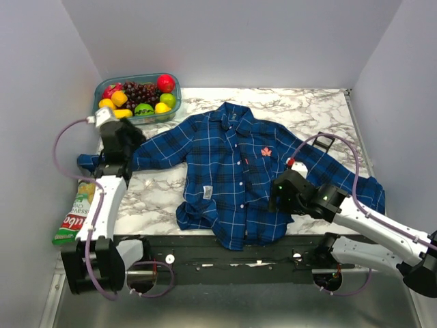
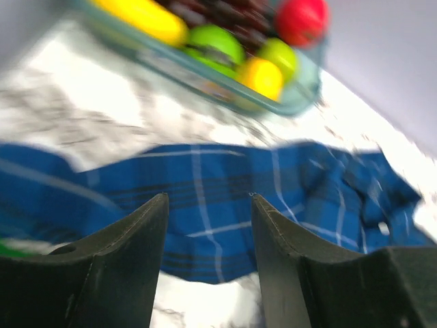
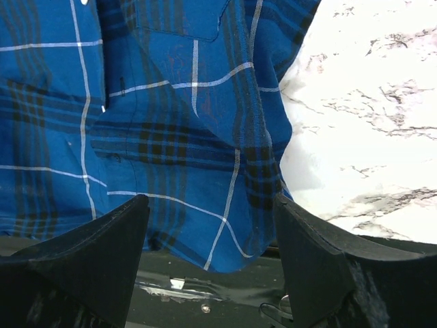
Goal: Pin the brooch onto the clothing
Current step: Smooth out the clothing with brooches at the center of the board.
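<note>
I can see that the shirt's hem (image 1: 203,216) is bunched up below the white label, so my right gripper should pull its corner (image 1: 185,216) flat while my left gripper holds the shirt's side.
The clothing (image 1: 218,171), a blue plaid button-up shirt, lies spread front-up on the marble table. The brooch (image 1: 265,151), a tiny salmon-red leaf shape, sits on its chest to the right of the button line. My left gripper (image 1: 130,139) hovers over the shirt's left sleeve (image 2: 307,184). In the left wrist view the left gripper (image 2: 208,198) is open with nothing between its fingers. My right gripper (image 1: 276,197) hangs over the lower right hem (image 3: 225,225). In the right wrist view it (image 3: 210,201) is open and empty. The brooch does not show in either wrist view.
A teal container (image 1: 136,76) of toy fruit stands at the back left, its rim (image 2: 300,102) just beyond the sleeve. A snack bag (image 1: 74,217) lies on the table's left front corner. A black rail (image 1: 225,249) runs along the front edge. Grey walls close in on three sides.
</note>
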Robot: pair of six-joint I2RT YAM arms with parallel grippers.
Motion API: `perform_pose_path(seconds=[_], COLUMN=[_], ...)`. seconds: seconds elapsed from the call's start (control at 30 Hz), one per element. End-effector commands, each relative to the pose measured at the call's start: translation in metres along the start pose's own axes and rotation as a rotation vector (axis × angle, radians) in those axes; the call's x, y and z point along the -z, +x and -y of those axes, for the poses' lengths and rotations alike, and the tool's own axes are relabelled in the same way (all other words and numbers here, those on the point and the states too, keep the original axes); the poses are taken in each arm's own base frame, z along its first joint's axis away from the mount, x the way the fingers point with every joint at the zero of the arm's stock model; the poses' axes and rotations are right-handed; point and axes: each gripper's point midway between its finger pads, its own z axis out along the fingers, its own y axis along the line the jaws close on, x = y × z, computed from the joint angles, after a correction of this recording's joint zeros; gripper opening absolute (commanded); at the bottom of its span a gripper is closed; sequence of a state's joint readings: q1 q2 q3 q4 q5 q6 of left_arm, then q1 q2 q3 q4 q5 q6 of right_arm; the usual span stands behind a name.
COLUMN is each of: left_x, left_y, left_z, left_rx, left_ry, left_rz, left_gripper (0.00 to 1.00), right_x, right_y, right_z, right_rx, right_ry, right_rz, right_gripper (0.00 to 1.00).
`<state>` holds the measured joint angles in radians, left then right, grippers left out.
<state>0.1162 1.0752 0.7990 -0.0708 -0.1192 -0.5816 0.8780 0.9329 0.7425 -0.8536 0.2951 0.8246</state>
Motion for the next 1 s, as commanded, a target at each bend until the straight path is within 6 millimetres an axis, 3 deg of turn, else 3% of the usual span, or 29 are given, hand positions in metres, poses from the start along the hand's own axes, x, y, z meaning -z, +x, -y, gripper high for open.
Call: perform_pose_path(seconds=[0.0, 0.17, 0.3, 0.43, 0.5, 0.53, 0.6, 0.7, 0.73, 0.8, 0.83, 0.87, 0.9, 0.97], left_x=[-0.007, 0.011, 0.036, 0.049, 0.059, 0.056, 0.054, 0.047, 0.046, 0.045, 0.042, 0.04, 0.039, 0.036], left_y=[0.045, 0.099, 0.137, 0.17, 0.188, 0.199, 0.211, 0.22, 0.227, 0.231, 0.237, 0.239, 0.239, 0.245], left_z=[0.076, 0.132, 0.134, 0.123, 0.125, 0.119, 0.106, 0.094, 0.091, 0.094, 0.091, 0.09, 0.091, 0.09], left_rx=[-0.229, -0.317, -0.269, -0.206, -0.177, -0.178, -0.206, -0.235, -0.238, -0.235, -0.249, -0.258, -0.264, -0.284], left_ry=[0.226, 0.429, 0.479, 0.487, 0.53, 0.506, 0.459, 0.405, 0.394, 0.403, 0.394, 0.39, 0.389, 0.393], left_rz=[-0.16, -0.351, -0.47, -0.602, -0.694, -0.735, -0.772, -0.793, -0.826, -0.853, -0.874, -0.886, -0.898, -0.924], left_gripper=[0.61, 0.66, 0.69, 0.73, 0.73, 0.73, 0.76, 0.8, 0.8, 0.81, 0.81, 0.8, 0.8, 0.76], right_x=[0.005, 0.008, 0.009, 0.022, 0.023, 0.029, 0.035, 0.032, 0.023, 0.029, 0.027, 0.006, 0.018, -0.003], right_y=[-0.019, -0.05, -0.082, -0.1, -0.087, -0.09, -0.071, -0.048, -0.041, -0.035, -0.033, -0.024, -0.027, -0.021], right_z=[-0.012, -0.022, -0.03, -0.084, -0.111, -0.126, -0.158, -0.206, -0.22, -0.252, -0.261, -0.267, -0.288, -0.297], right_rx=[-0.008, 0.003, -0.022, 0.05, 0.132, 0.156, 0.234, 0.31, 0.336, 0.416, 0.446, 0.488, 0.518, 0.55], right_ry=[-0.011, -0.036, -0.104, -0.315, -0.341, -0.364, -0.439, -0.541, -0.546, -0.582, -0.579, -0.526, -0.553, -0.485], right_rz=[0.051, 0.124, 0.157, 0.175, 0.153, 0.169, 0.143, 0.111, 0.1, 0.12, 0.126, 0.113, 0.145, 0.142], right_gripper=[0.86, 0.97, 0.94, 0.83, 0.83, 0.84, 0.85, 0.86, 0.86, 0.86, 0.86, 0.86, 0.86, 0.86])
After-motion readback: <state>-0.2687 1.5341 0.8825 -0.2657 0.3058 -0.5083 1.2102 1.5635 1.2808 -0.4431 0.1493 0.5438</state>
